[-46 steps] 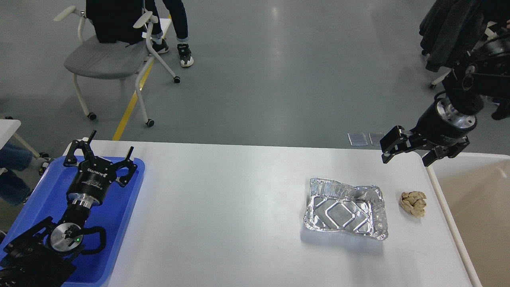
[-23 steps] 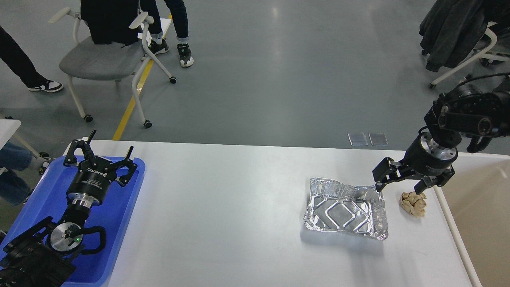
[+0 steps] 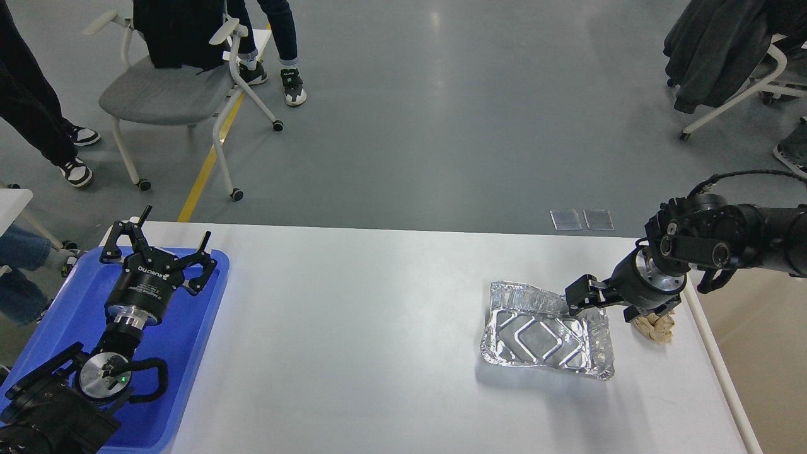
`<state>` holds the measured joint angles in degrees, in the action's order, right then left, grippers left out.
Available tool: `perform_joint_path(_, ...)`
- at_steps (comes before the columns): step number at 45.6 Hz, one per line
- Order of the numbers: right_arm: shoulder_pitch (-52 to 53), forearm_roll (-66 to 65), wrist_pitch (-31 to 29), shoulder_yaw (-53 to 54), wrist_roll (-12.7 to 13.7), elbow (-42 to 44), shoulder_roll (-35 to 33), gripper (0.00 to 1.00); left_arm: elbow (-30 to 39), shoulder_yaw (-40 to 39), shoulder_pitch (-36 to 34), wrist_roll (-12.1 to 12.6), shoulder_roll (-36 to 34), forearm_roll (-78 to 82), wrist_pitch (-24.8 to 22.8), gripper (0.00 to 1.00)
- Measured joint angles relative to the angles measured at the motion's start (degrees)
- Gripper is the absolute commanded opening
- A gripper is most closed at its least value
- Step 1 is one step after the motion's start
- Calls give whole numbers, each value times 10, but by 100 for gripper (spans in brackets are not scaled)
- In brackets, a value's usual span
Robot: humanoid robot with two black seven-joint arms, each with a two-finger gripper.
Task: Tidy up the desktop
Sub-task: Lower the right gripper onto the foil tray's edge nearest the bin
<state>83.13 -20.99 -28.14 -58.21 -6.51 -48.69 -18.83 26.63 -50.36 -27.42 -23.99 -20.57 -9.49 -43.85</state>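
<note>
My gripper will lift the foil tray (image 3: 550,330) by its rim, and the foil tray will stay spread open instead of folding up because raised ridges (image 3: 538,338) brace its base.
The white desktop (image 3: 378,328) holds a crumpled silver foil tray (image 3: 547,337) at the right and a crumpled tan paper ball (image 3: 657,329) just right of it. My right gripper (image 3: 608,306) is open and low over the table. Its left finger (image 3: 581,295) is at the foil tray's far right corner, and its other finger is right at the paper ball, partly covering it. It holds nothing. My left gripper (image 3: 165,244) is open and empty, resting over the blue plastic tray (image 3: 195,353) at the left end.
A cream-rimmed beige bin (image 3: 715,359) stands against the table's right edge. Beyond the far edge, on the grey floor, are a grey chair (image 3: 164,94), people's legs at the left and a chair with dark coats (image 3: 719,50) at the right.
My right gripper has come down and to the left, from above the table's far right corner to the foil tray's corner and the paper ball. The left arm has not moved.
</note>
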Motion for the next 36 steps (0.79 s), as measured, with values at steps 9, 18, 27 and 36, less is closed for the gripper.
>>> perform_joint_path(9, -17, 1, 9, 6, 0, 5, -4, 100, 0, 0, 0, 0, 0, 0, 0, 99)
perform_joint_path(18, -35, 0, 31, 8, 0, 17, -7, 100, 0, 0, 1, -1, 0, 0, 0, 99)
perform_joint_path(27, -56, -1, 86, 9, 1, 24, -8, 100, 0, 0, 1, -1, 0, 0, 0, 99)
perform_joint_path(36, -68, 0, 122, 10, 1, 26, -8, 100, 0, 0, 1, -1, 0, 0, 0, 99)
